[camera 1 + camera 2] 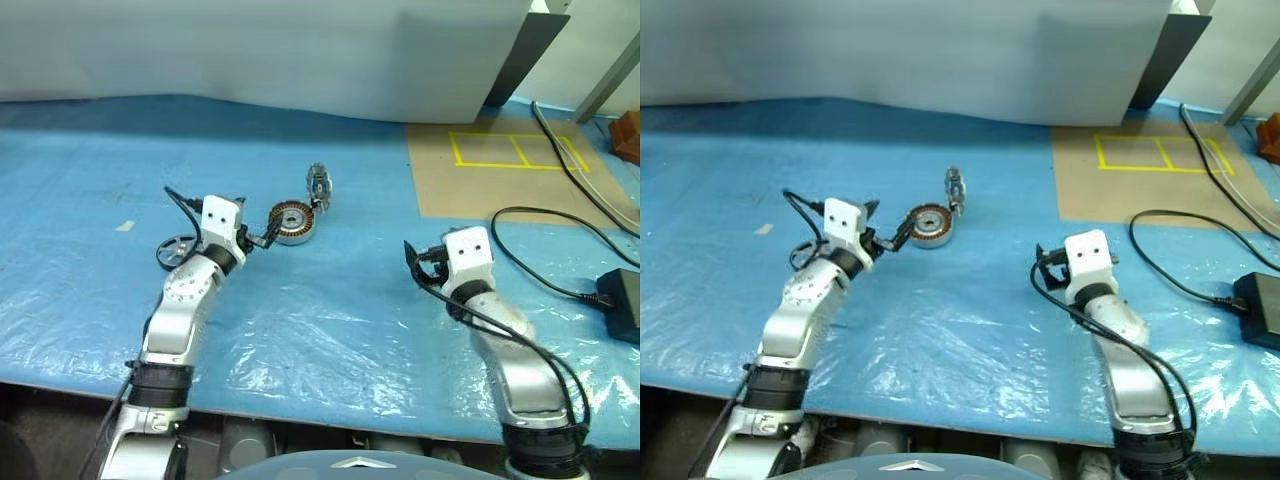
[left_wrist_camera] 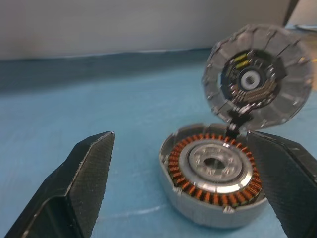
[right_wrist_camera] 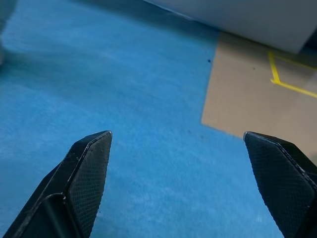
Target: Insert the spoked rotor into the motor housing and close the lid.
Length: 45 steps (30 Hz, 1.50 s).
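Note:
The left gripper is level and one finger crowds the motor housing's side (image 2: 243, 208), so the robot should back away from the housing, rise and come down over its near rim (image 1: 287, 239) from above.
The motor housing (image 1: 293, 222) lies on the blue table with its copper windings and metal hub (image 2: 213, 168) facing up. Its lid (image 1: 318, 185) stands upright on the hinge at the far rim, silvery inner face (image 2: 257, 82) toward the housing. My left gripper (image 1: 262, 238) is open and level, right at the housing's near-left side, and holds nothing. The black spoked rotor (image 1: 175, 250) lies flat on the table left of my left wrist, partly hidden by the arm. My right gripper (image 1: 412, 262) hovers open and empty over bare table (image 3: 148, 99), well right of the housing.
A brown mat (image 1: 500, 170) with yellow tape lines lies at the back right. Black cables (image 1: 540, 250) and a black power adapter (image 1: 622, 300) sit at the right edge. A white board (image 1: 300, 50) closes off the back of the table.

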{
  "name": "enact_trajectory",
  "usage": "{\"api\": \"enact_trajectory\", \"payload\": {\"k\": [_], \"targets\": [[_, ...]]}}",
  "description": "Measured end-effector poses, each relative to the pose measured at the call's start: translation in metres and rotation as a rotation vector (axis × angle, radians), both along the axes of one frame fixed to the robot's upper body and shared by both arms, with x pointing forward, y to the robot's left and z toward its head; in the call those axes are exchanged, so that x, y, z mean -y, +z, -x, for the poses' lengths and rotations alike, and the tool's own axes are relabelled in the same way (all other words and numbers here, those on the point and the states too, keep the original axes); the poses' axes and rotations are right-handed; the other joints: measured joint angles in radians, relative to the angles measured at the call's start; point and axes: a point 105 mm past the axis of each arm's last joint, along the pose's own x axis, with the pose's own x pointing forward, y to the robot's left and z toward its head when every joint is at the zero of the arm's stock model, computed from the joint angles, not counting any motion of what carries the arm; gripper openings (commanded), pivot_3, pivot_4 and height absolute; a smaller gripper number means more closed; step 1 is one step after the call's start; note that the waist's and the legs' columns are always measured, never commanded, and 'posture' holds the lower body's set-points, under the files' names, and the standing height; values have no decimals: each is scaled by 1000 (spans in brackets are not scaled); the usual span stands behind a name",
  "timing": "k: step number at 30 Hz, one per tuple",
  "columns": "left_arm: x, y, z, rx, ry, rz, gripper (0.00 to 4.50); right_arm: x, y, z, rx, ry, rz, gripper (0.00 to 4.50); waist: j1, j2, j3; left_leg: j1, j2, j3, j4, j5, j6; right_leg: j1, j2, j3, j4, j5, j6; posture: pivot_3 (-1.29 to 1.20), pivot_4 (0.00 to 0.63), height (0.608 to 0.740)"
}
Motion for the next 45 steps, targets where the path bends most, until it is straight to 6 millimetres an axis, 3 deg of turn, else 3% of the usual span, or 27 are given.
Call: {"api": "enact_trajectory", "payload": {"k": [5,10,14,18,24,27,37,45], "targets": [[-3,25,-2,6,-198,-46,4500,-16,24,3,-94,310,62,4475,2,0,0,0,0,0,1,0,0,0,0,1,1,0,0,0,150,740],[-6,38,9,-16,-440,-203,4500,-38,52,7,-133,608,181,4475,2,1,0,2,1,1,3,0,0,-1,0,1,5,-1,-3,0,150,740],[-15,42,12,-43,-542,-291,4500,-44,46,7,-203,726,232,4475,6,1,0,1,1,2,4,0,1,-1,0,2,7,-3,-7,0,150,740],[-18,33,24,-80,-648,-362,4500,-50,35,14,-250,816,246,4475,5,1,0,0,1,1,4,0,1,-2,0,1,8,-4,-8,0,150,740],[-11,-2,38,-156,-698,-337,4500,-51,7,13,-245,810,295,4475,5,0,0,0,2,2,5,0,1,-2,0,1,10,-5,-9,0,150,740],[-2,-11,40,-164,-688,-284,4500,-53,3,9,-225,789,277,4475,4,0,0,-1,2,2,7,0,1,-2,0,1,11,-5,-9,0,150,740],[1,-10,33,-146,-642,-263,4500,-55,5,7,-202,785,289,4475,4,0,0,0,2,2,7,1,3,-2,0,1,11,-4,-10,0,150,740],[-14,-5,21,-135,-579,-285,4500,-61,15,5,-179,825,311,4475,3,0,0,0,2,2,7,1,3,-2,0,1,12,-4,-10,0,150,740]]}}
